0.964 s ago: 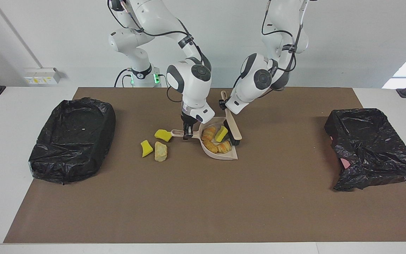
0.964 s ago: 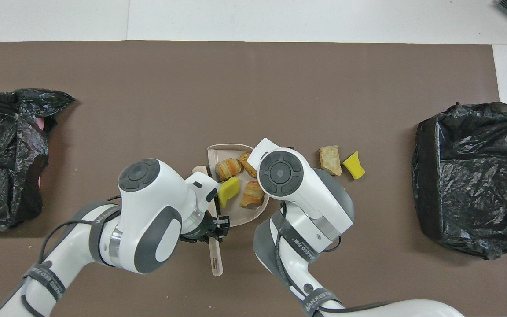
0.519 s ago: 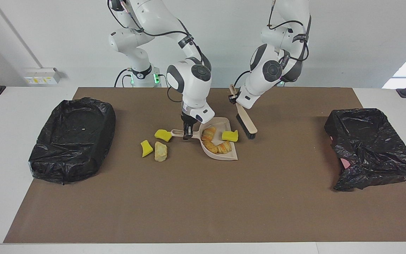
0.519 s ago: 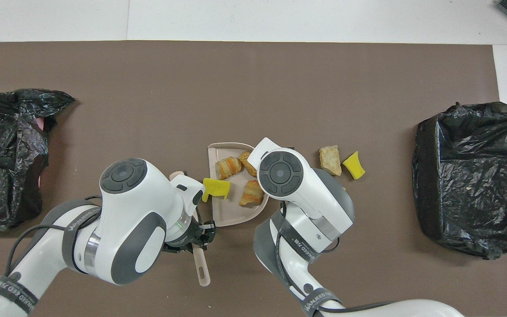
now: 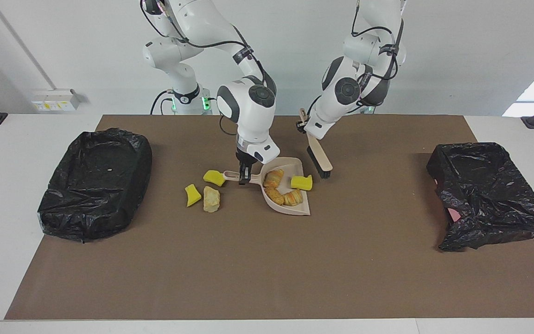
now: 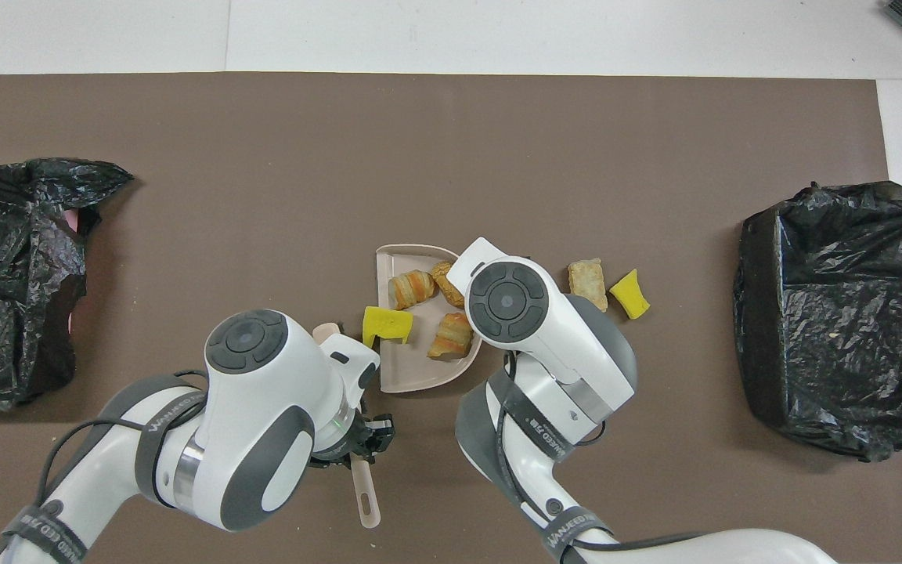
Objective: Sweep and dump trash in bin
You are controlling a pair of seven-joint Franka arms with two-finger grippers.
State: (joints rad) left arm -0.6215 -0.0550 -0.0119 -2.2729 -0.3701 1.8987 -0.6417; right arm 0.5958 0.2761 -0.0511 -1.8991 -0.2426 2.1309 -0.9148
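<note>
I should use my left gripper to push the yellow sponge chunk (image 6: 387, 324) farther into the dustpan (image 6: 416, 346) with the brush before dumping, because the chunk lies across the dustpan's open edge.
My right gripper (image 5: 244, 177) is shut on the handle of the beige dustpan (image 5: 295, 211), which lies mid-table. In the pan are orange-brown bread-like lumps (image 5: 274, 177) (image 6: 412, 288). A yellow sponge chunk (image 5: 301, 182) (image 6: 386, 325) straddles the pan's open edge. My left gripper (image 5: 302, 125) (image 6: 365, 446) is shut on the handle of the beige brush (image 5: 319, 160). Its black bristles are beside the pan's mouth. Outside the pan, by its handle, lie two yellow chunks (image 5: 213, 177) (image 5: 193, 195) and a beige lump (image 5: 211, 199) (image 6: 588, 283).
A black-bag-lined bin (image 5: 95, 183) (image 6: 838, 313) stands at the right arm's end of the brown mat. Another, with a crumpled bag (image 5: 485, 190) (image 6: 5, 274), stands at the left arm's end. The right arm hides the pan's handle in the overhead view.
My left gripper drew the brush out of the pan and back toward the robots. The yellow chunk went from inside the pan to its open edge. The pan shifted slightly.
</note>
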